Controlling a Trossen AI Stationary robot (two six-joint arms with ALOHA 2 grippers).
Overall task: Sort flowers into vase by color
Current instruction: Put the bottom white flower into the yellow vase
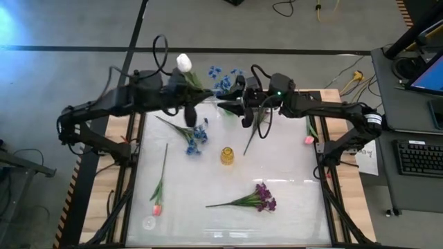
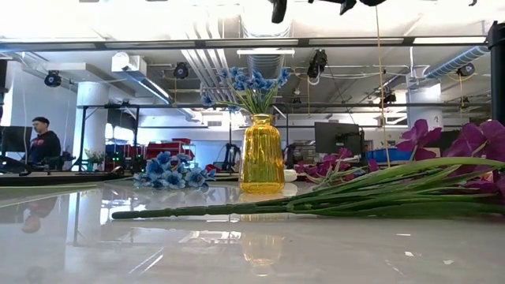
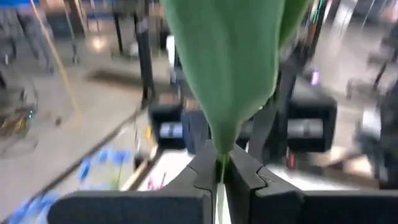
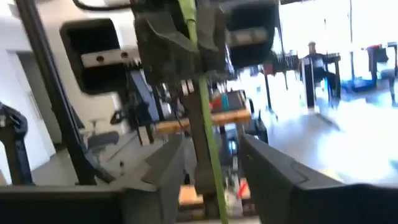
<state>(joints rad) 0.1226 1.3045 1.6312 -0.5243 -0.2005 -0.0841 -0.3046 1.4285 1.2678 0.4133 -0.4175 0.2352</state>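
The white flower's stem [image 4: 214,149] is inside the right gripper's open fingers, so the left gripper should pass it over and move away before the stem goes into the yellow vase [image 1: 227,156].
My left gripper [image 1: 210,104] [image 3: 221,177] is shut on a white-budded flower; its bud [image 1: 183,63] and leaf [image 3: 230,68] rise back over the gripper. My right gripper [image 1: 230,108] [image 4: 208,168] faces it, open, one finger on each side of the green stem [image 4: 211,140] without touching it. The yellow vase [image 1: 227,155] [image 2: 261,154] stands upright mid-table. Blue blossoms [image 2: 246,85] show above its mouth in the low view; whether they stand in it I cannot tell. My left gripper pinches the white flower's green stem [image 3: 222,163] between its two fingers, just below the big leaf. The fingers lie across the stem, coming level from the table's left. The flower is lifted clear of the table, bud end up and the lower stem running down.
On the table lie a blue bunch [image 1: 196,136], a purple bunch [image 1: 261,199] [image 2: 442,158] with its stem pointing left, and a pink-budded flower [image 1: 158,206]. Another pink bud [image 1: 309,140] rests at the right edge. More blue blossoms [image 1: 221,77] show at the far edge.
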